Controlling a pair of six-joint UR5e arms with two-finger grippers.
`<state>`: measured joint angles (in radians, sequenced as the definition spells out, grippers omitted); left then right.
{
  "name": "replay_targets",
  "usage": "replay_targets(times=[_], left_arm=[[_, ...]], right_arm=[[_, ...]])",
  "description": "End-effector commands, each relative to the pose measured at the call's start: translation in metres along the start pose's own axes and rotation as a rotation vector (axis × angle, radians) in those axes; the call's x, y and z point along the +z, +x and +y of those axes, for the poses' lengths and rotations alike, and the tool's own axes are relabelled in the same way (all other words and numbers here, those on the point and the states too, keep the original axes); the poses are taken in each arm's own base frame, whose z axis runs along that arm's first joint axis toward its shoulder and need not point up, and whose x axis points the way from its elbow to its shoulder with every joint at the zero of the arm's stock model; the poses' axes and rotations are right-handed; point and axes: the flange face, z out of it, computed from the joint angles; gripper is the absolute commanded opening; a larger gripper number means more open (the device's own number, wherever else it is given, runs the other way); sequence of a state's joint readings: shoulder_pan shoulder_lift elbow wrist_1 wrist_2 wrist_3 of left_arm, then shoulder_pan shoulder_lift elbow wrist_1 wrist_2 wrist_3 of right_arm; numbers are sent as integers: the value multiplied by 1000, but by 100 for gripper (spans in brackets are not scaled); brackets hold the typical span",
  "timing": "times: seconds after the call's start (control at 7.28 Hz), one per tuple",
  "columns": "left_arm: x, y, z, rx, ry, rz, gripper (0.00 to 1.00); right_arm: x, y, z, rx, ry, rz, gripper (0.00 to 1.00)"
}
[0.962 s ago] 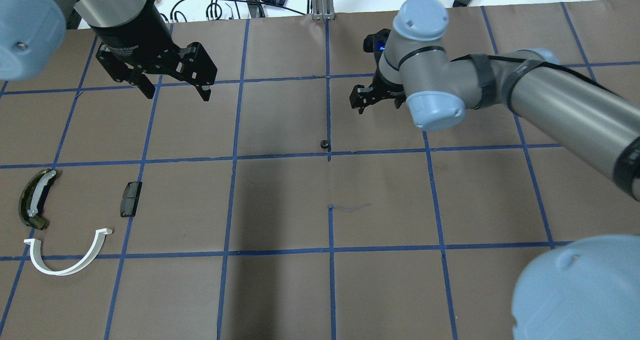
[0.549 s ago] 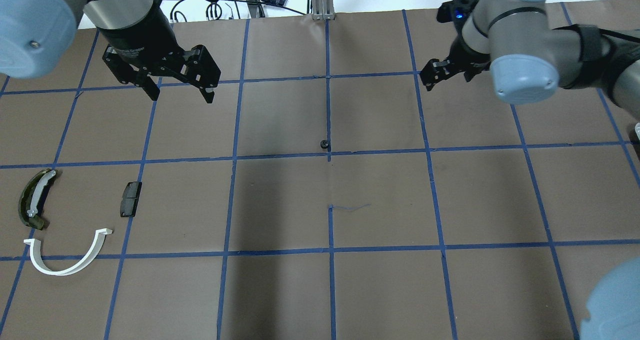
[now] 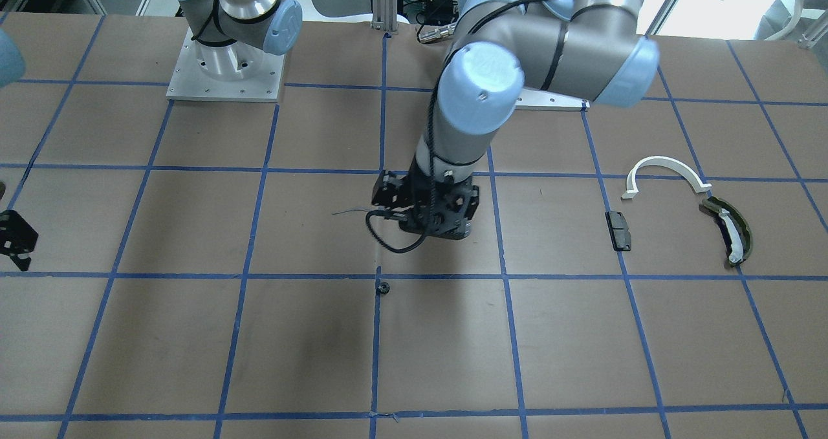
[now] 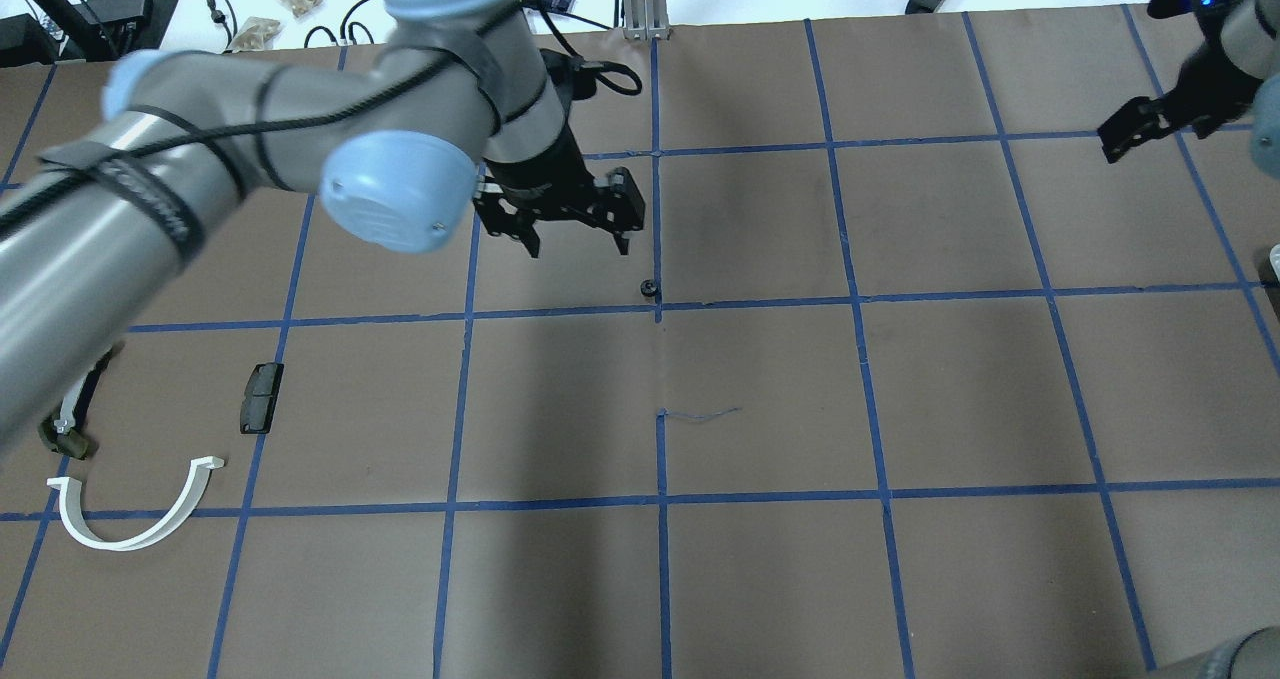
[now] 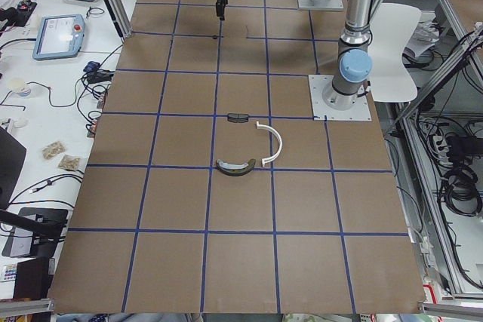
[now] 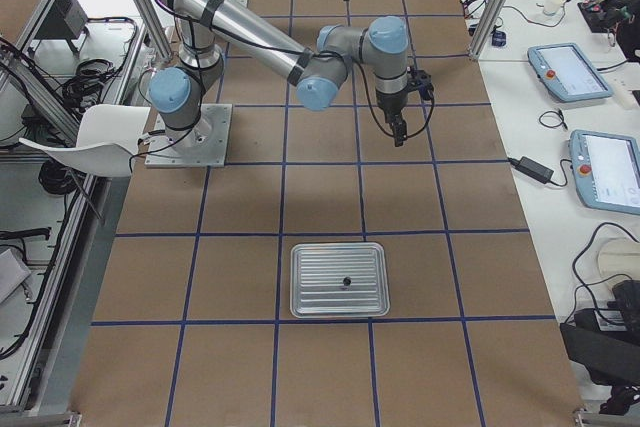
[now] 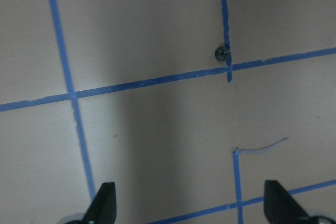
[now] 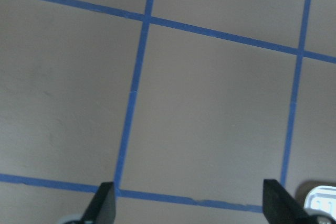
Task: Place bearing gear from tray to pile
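My right gripper is far from the pile, so my left gripper should pick up the bearing gear at the tape crossing (image 3: 383,288) and put it next to the dark pad.
A small black bearing gear (image 4: 649,287) lies on the brown paper at a blue tape crossing; it also shows in the front view (image 3: 382,288) and the left wrist view (image 7: 220,53). My left gripper (image 4: 578,249) is open and empty, hovering just behind and to the left of the gear. The pile lies at the near left: a white half-ring arc (image 4: 135,514), a dark pad (image 4: 260,397) and an olive shoe (image 4: 65,429), partly hidden by my left arm. My right gripper (image 4: 1125,139) is open and empty at the far right. The metal tray (image 6: 338,280) holds one small dark part.
Blue tape lines grid the table. Cables and small items lie beyond the far edge (image 4: 450,9). A corner of the tray (image 8: 320,200) shows in the right wrist view. Tablets and cables sit on side benches (image 6: 570,72).
My left arm has swung from the far left to the table's middle, its open gripper now close to the gear. My right arm has drawn back to the far right. The gear has not moved.
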<state>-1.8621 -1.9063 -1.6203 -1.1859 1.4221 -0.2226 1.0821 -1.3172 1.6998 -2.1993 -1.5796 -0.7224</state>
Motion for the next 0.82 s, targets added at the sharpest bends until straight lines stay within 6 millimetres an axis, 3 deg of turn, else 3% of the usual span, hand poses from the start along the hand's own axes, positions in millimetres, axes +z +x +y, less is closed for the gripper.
replay_targets(times=[0.0, 0.14, 0.27, 0.41, 0.55, 0.69], left_arm=[[84, 56, -2, -53, 31, -16, 100], [94, 55, -12, -43, 36, -33, 100], [104, 40, -23, -35, 49, -118, 100], [118, 28, -36, -59, 50, -160, 100], [122, 30, -47, -60, 56, -157, 100], [132, 29, -52, -48, 49, -156, 97]], right_arm=[[9, 66, 43, -200, -32, 16, 100], [25, 99, 68, -235, -57, 0, 100], [47, 138, 102, -276, -96, -19, 100], [82, 168, 129, -300, -120, -61, 98], [101, 203, 151, -293, -114, -43, 98], [113, 227, 156, -274, -121, -46, 97]])
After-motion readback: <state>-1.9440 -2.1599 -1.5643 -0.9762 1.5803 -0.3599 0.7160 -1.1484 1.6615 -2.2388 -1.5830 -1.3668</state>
